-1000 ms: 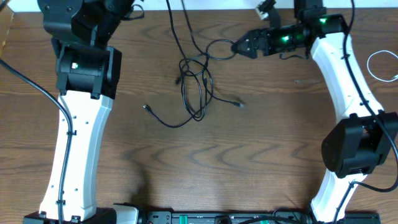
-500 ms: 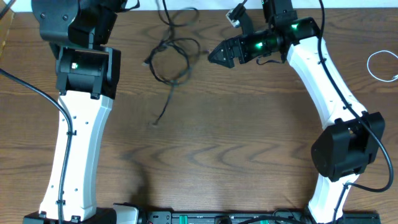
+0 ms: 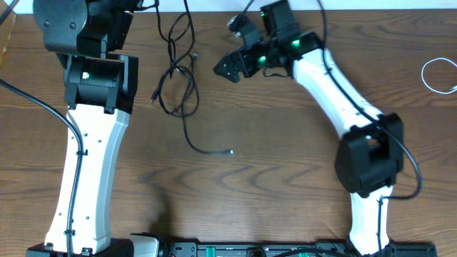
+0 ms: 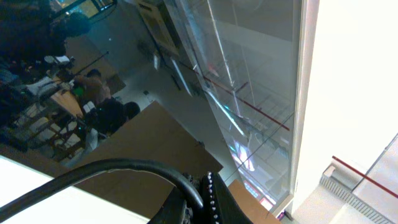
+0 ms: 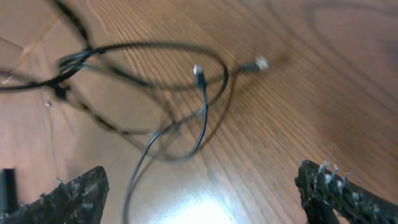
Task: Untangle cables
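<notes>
I should have my right gripper grab the parts of the cable (image 3: 194, 80) beside it and raise them to its own side, because the black cable's loops (image 3: 172, 70) hang crossed below my lifted left gripper.
The long black cable (image 3: 178, 80) hangs from the top edge in loose loops on the table's left half, and its tail ends in a small plug (image 3: 231, 151). My left gripper (image 4: 200, 198) is lifted, facing the room, and is shut on a stretch of this black cable (image 4: 124, 169). My right gripper (image 3: 223, 68) stands open just right of the loops, nothing between its fingers. In the right wrist view the open right gripper (image 5: 205, 199) is a little short of the cable's loops (image 5: 155, 93) and two plug ends (image 5: 198, 71). The white cable (image 3: 437, 74) lies coiled at the far right edge.
The left arm's white link (image 3: 89, 164) runs down the table's left side and the right arm (image 3: 343, 100) crosses diagonally from the lower right. Thick black wires (image 3: 36, 100) trail from the bases. The table's back edge (image 3: 371, 10) is close behind the right gripper.
The black cable has been dragged left and toward the back edge, its tangle loosening into longer loops with a trailing tail. The right arm swung left after it, gripper having opened and let go of the cable.
</notes>
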Robot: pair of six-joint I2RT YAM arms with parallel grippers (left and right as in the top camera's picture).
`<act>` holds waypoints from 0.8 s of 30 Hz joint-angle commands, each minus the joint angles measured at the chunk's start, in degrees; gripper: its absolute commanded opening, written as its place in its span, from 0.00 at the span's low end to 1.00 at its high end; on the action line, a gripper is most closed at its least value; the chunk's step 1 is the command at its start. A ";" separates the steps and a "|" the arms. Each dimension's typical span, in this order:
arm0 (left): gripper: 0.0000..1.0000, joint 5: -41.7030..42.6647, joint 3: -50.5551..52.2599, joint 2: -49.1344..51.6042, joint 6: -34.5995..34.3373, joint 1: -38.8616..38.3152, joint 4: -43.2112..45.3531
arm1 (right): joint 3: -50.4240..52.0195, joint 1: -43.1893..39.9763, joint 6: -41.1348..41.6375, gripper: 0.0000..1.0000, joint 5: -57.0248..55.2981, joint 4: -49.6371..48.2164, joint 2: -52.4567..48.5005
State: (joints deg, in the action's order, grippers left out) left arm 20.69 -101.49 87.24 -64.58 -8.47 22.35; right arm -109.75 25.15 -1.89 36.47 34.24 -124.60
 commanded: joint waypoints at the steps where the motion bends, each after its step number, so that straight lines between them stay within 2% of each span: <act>1: 0.07 1.16 -0.55 -0.81 -0.26 0.02 0.68 | -0.35 2.99 1.40 0.92 -0.11 -3.67 -2.67; 7: 0.07 1.66 -0.55 -0.81 -0.24 0.02 0.61 | -0.35 7.54 7.34 0.89 -0.13 -7.76 -6.23; 9: 0.08 2.23 -0.55 -0.81 -0.24 0.04 0.57 | -0.35 8.79 7.80 0.85 -0.13 -7.65 -7.67; 12: 0.07 2.64 -0.55 -0.79 -0.04 0.04 0.33 | -0.35 9.79 10.40 0.64 -2.43 -7.19 -9.55; 15: 0.08 2.64 -0.55 -0.81 0.76 0.07 -1.36 | -0.35 9.57 11.34 0.33 -7.67 -4.98 -9.97; 19: 0.07 2.62 -0.55 -0.81 1.95 0.92 -4.20 | -0.37 7.69 11.41 0.05 -12.20 -2.12 -9.97; 20: 0.08 2.64 -0.55 -0.79 1.92 1.57 -4.33 | -0.37 6.27 12.26 0.01 -13.31 -0.94 -9.97; 24: 0.07 2.62 -0.55 -0.81 1.90 2.69 -4.26 | -0.37 1.66 13.18 0.01 -10.01 1.31 -9.97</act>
State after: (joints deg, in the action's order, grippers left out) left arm 22.41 -101.49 87.24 -64.05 -6.87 17.58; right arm -109.78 31.48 9.72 26.09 34.48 -134.85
